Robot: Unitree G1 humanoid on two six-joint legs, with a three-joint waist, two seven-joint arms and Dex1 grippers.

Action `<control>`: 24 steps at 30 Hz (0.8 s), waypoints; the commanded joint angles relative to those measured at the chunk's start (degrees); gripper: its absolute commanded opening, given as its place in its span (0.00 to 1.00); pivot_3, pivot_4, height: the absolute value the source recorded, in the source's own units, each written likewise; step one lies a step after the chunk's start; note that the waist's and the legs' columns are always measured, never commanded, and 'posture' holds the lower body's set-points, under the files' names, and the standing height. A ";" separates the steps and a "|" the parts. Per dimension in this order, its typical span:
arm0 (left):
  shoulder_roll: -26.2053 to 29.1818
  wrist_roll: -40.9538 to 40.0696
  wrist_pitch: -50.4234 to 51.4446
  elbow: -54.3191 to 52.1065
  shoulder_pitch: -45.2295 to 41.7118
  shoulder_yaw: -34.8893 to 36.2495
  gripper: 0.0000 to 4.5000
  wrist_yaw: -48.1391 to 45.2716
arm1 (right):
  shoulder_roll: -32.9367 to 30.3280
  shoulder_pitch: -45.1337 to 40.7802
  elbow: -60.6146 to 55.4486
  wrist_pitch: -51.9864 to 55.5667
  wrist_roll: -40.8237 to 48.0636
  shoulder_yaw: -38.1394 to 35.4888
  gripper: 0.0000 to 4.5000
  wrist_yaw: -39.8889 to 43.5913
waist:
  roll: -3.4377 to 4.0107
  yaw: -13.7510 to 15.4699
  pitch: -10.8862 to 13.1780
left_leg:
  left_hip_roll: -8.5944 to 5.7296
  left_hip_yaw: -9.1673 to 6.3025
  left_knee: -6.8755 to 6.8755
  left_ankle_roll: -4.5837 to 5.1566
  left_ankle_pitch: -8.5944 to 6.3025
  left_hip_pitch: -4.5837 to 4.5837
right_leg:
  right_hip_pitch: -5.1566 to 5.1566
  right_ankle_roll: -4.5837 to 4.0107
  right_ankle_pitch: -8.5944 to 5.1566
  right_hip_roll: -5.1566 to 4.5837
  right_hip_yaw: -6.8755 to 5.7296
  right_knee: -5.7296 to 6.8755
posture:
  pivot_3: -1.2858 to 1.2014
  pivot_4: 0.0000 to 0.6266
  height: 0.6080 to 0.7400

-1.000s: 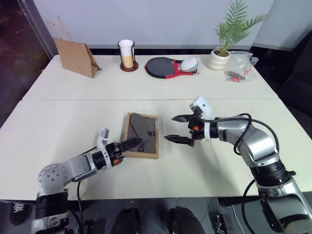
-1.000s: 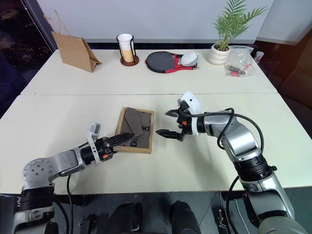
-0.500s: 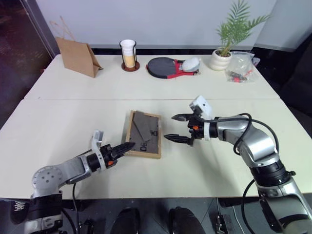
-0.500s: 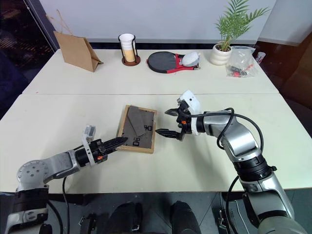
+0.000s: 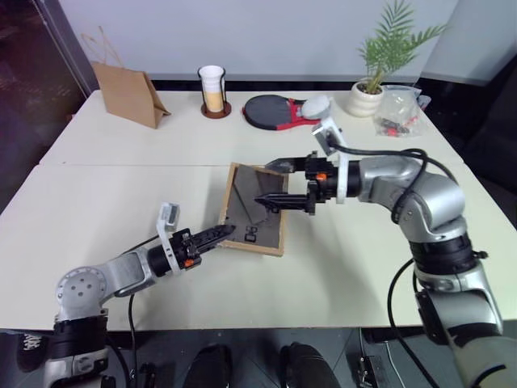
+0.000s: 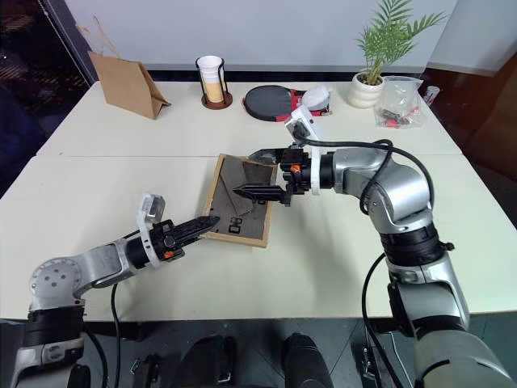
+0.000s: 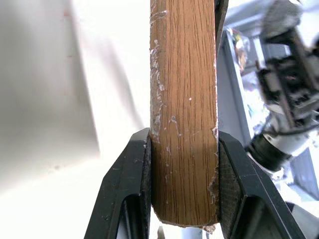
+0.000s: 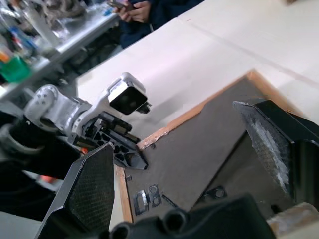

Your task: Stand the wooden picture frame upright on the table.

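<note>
The stand leg (image 6: 233,174) rests near the back panel, so next my right gripper slips a finger under the leg's edge (image 8: 225,163) and swings it open before turning the frame upright.
The wooden picture frame (image 5: 257,212) is near the middle of the table (image 5: 105,202), back panel up, and appears tilted with its left edge raised. My left gripper (image 5: 226,232) is shut on that edge near the front corner. In the left wrist view the light-wood edge (image 7: 183,109) sits clamped between both fingers (image 7: 130,189). My right gripper (image 5: 268,183) hovers open well above the dark back panel (image 8: 199,149), one finger over its far edge and one over its middle. The frame's picture side is hidden.
Along the far half of the table stand a brown paper bag (image 5: 127,93), a cup in a holder (image 5: 212,90), a paddle (image 5: 271,111), a potted plant (image 5: 367,93) and a clear plastic bag (image 5: 397,113). A person's hands (image 8: 137,7) show beyond the table.
My left gripper has closed on the frame's left edge and lifted it a little. The frame has shifted right. My right gripper has risen and moved left over the back panel.
</note>
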 commanded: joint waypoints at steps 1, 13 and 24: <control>0.34 -2.68 -1.20 -3.98 0.80 0.06 0.23 -1.67 | 1.81 -2.91 3.66 -1.96 -1.18 1.31 1.00 0.63 | 0.00 -0.04 0.00 | 0.00 0.00 -0.01 0.00 0.00 0.00 | -0.01 0.00 0.00 0.00 0.00 0.00 | 0.52 0.24 1.00; 0.39 3.42 -4.51 -3.42 4.76 -1.11 0.23 -7.81 | 3.37 -4.51 6.33 -3.33 -2.75 2.48 1.00 2.01 | 0.00 0.03 0.00 | -0.01 0.02 -0.02 0.00 0.00 -0.02 | -0.03 0.00 0.00 0.02 -0.03 -0.01 | 0.52 0.24 1.00; 2.07 12.74 -6.96 -0.08 7.23 -2.04 0.23 -20.08 | 1.03 -3.79 6.98 -3.47 -3.89 2.21 1.00 2.21 | 0.00 -0.12 0.00 | 0.02 0.03 -0.05 0.00 0.00 -0.02 | -0.06 -0.01 -0.01 0.14 -0.07 -0.02 | 0.52 0.24 1.00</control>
